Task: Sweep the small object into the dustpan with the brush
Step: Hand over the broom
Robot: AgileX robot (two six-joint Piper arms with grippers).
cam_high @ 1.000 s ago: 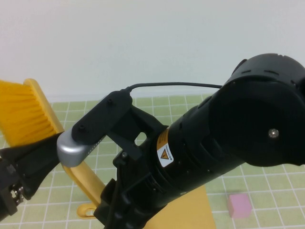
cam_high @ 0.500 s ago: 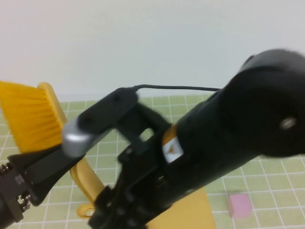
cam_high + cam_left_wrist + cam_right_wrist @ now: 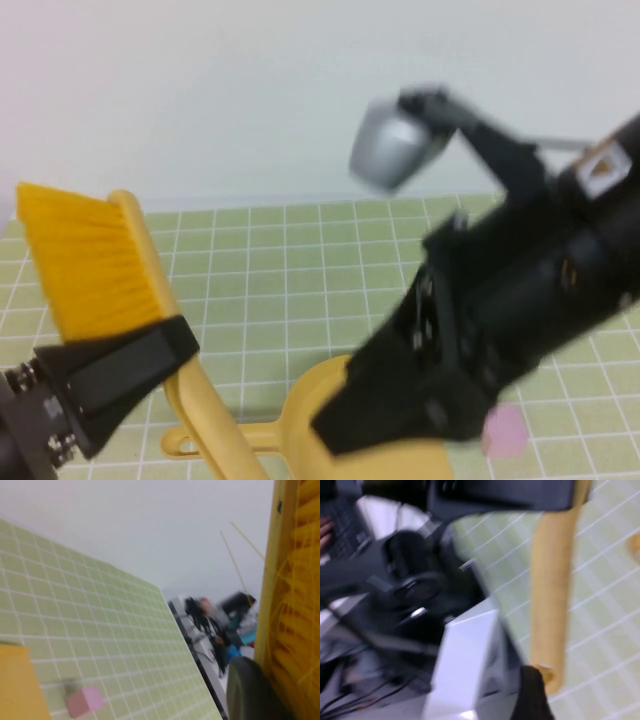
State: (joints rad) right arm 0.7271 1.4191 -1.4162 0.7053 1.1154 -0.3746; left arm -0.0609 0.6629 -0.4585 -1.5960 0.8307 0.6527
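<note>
My right gripper should grab the brush's handle (image 3: 221, 430) before sweeping, as my left gripper is on the brush's head and the small pink cube (image 3: 505, 430) is beyond the dustpan.
My left gripper (image 3: 150, 352) at the lower left is shut on the yellow brush (image 3: 92, 262) and holds it above the mat, bristles up and to the left. In the left wrist view the brush (image 3: 292, 605) fills the side beside one dark finger (image 3: 250, 690). The yellow dustpan (image 3: 325, 425) lies at the front middle, its handle (image 3: 215, 438) pointing left. The small pink cube (image 3: 506, 432) lies on the mat to the right of the dustpan; it also shows in the left wrist view (image 3: 84, 701). My right gripper (image 3: 390, 405) hangs blurred over the dustpan.
A green checked mat (image 3: 300, 260) covers the table up to a white wall. The right arm's grey camera housing (image 3: 392, 150) sticks up high. In the right wrist view a yellow handle (image 3: 550, 595) crosses the mat, beside the table edge and dark clutter.
The right arm has swung up and to the right, uncovering the mat and dustpan. The left gripper with the brush has shifted slightly right.
</note>
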